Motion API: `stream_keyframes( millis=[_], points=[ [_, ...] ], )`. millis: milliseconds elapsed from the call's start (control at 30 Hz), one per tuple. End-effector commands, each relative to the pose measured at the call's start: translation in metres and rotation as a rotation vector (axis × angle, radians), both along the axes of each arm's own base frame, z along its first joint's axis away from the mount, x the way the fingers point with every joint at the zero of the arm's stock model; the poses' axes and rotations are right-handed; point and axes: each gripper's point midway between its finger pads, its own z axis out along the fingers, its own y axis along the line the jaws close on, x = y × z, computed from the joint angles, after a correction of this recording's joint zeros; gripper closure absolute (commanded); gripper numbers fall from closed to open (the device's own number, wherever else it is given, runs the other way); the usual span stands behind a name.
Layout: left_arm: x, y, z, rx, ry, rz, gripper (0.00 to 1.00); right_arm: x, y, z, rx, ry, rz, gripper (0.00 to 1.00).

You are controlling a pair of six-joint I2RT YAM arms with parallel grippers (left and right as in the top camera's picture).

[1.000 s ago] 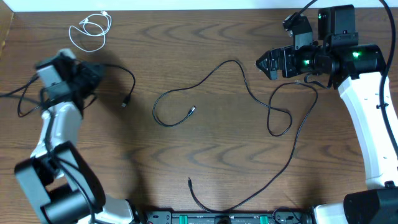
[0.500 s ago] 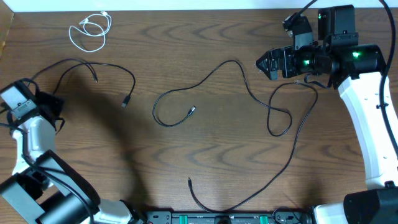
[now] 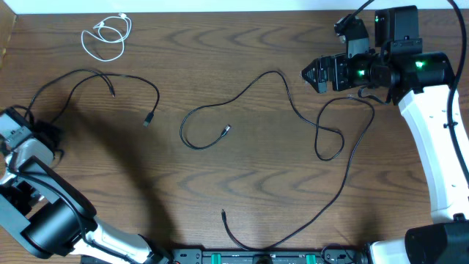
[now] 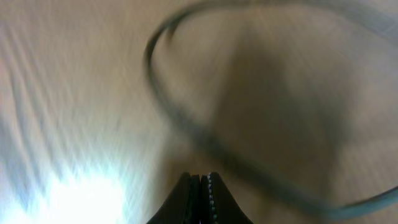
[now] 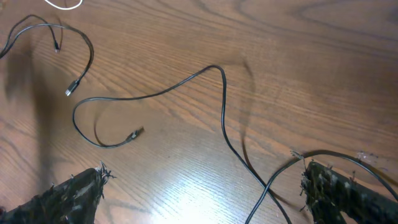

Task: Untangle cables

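Observation:
The short cable's bend (image 4: 151,61) is still beyond my left gripper's closed fingers, so I should open them, move further forward and close them around the cable (image 4: 214,145) next to its bend.
Several black cables lie on the wooden table. One short cable (image 3: 95,73) arches at the left, its plug (image 3: 148,119) pointing down. Another long cable (image 3: 253,86) (image 3: 344,180) loops in the middle and runs to the front edge; it crosses itself near the right. A white cord (image 3: 106,35) is coiled at the back left. My left gripper (image 3: 26,136) sits at the far left edge, its jaws (image 4: 200,182) shut on nothing, with a blurred black cable (image 4: 186,127) ahead. My right gripper (image 3: 311,75) hovers open at the back right, its fingers (image 5: 74,196) high over bare wood (image 5: 264,186).
The table's left edge (image 3: 6,44) is close to my left arm. The right arm's white link (image 3: 432,139) spans the right side, with thicker black leads at its wrist. A dark rail (image 3: 256,257) runs along the front edge.
My left arm has swung left and toward the front, along the black cable to its bend near the table's edge, and its jaws have finished shutting. The right arm and the cables have not moved.

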Motion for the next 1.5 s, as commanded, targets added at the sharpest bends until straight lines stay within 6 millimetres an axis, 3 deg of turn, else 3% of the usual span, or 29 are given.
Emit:
stream_keyframes(
  millis=[0, 167, 267, 467, 733, 833, 933, 1000, 1167, 1300, 1467],
  points=[
    [0.022, 0.022, 0.039, 0.118, -0.055, -0.04, 0.93, -0.001, 0.004, 0.003, 0.015, 0.004, -0.008, 0.01],
    [0.038, 0.039, 0.06, 0.19, -0.096, -0.059, 0.92, -0.002, 0.004, 0.003, 0.035, 0.031, -0.04, 0.01],
    [0.042, 0.043, 0.051, 0.188, -0.081, -0.068, 0.93, -0.004, 0.003, 0.001, 0.042, 0.048, -0.052, 0.01],
    [0.045, 0.046, 0.011, 0.187, -0.004, -0.131, 0.92, -0.007, 0.005, 0.0, 0.062, 0.077, -0.059, 0.01],
    [0.05, 0.058, 0.009, 0.237, -0.012, -0.193, 0.93, -0.011, 0.005, -0.002, 0.062, 0.095, -0.06, 0.01],
    [0.06, 0.051, 0.024, 0.19, -0.08, -0.255, 0.93, -0.011, 0.006, -0.002, 0.069, 0.099, -0.064, 0.01],
    [0.056, 0.05, 0.043, 0.168, -0.069, -0.24, 0.93, -0.011, 0.006, -0.002, 0.069, 0.098, -0.063, 0.01],
    [0.046, 0.051, 0.052, 0.164, -0.022, -0.209, 0.83, -0.011, 0.006, -0.002, 0.068, 0.099, -0.063, 0.01],
    [0.004, 0.052, 0.074, 0.185, 0.117, -0.075, 0.83, -0.012, 0.006, -0.002, 0.066, 0.101, -0.062, 0.01],
    [-0.016, 0.037, 0.107, 0.182, 0.13, -0.043, 0.51, -0.012, 0.006, -0.003, 0.057, 0.095, -0.049, 0.01],
    [-0.028, 0.023, 0.138, 0.177, 0.089, -0.01, 0.49, -0.012, 0.006, -0.003, 0.057, 0.096, -0.049, 0.01]
  ],
)
